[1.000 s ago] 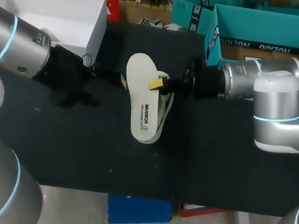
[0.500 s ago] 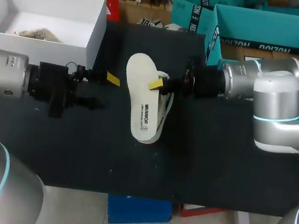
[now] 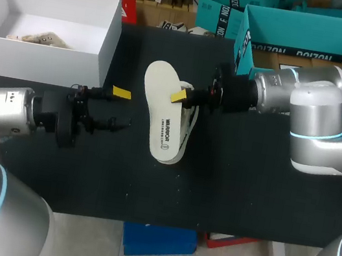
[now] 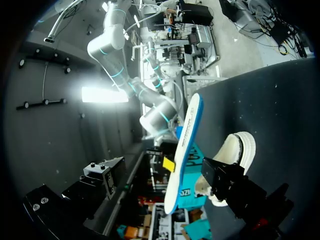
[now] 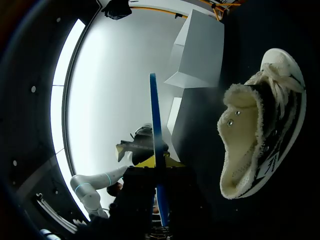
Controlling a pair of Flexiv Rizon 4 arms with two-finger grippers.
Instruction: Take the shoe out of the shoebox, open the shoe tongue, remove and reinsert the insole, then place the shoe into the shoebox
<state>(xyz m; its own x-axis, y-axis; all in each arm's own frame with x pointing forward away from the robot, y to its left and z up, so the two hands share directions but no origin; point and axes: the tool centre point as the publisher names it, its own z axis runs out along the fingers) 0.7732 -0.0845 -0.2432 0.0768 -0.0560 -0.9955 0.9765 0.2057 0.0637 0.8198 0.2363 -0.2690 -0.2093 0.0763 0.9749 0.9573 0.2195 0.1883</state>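
The insole (image 3: 164, 115) will stay flat when the robot's left gripper carries it, because the blue bottom side (image 4: 194, 127) runs straight from one pinch to its far end.
A white insole (image 3: 163, 110) with a blue underside hangs over the middle of the black table, my right gripper (image 3: 179, 96) shut on its edge. In the right wrist view the insole (image 5: 155, 145) shows edge-on between the yellow tips of the right gripper (image 5: 159, 161). The fleece-lined shoe (image 3: 189, 123) stands on the table under and beside the insole, upright on its sole. My left gripper (image 3: 122, 108) stands open to the left of the insole, apart from it and holding nothing. From the left wrist, the insole (image 4: 183, 150) and shoe (image 4: 231, 155) lie ahead.
A white open box (image 3: 111, 32) with a beige item inside stands at the back left. The teal shoebox (image 3: 307, 22) stands at the back right, behind my right arm. A strip of bare black table (image 3: 147, 190) runs along the front.
My left arm has drawn back from the insole and swung toward the table's front, its gripper still open. The right arm, insole and shoe have not moved.
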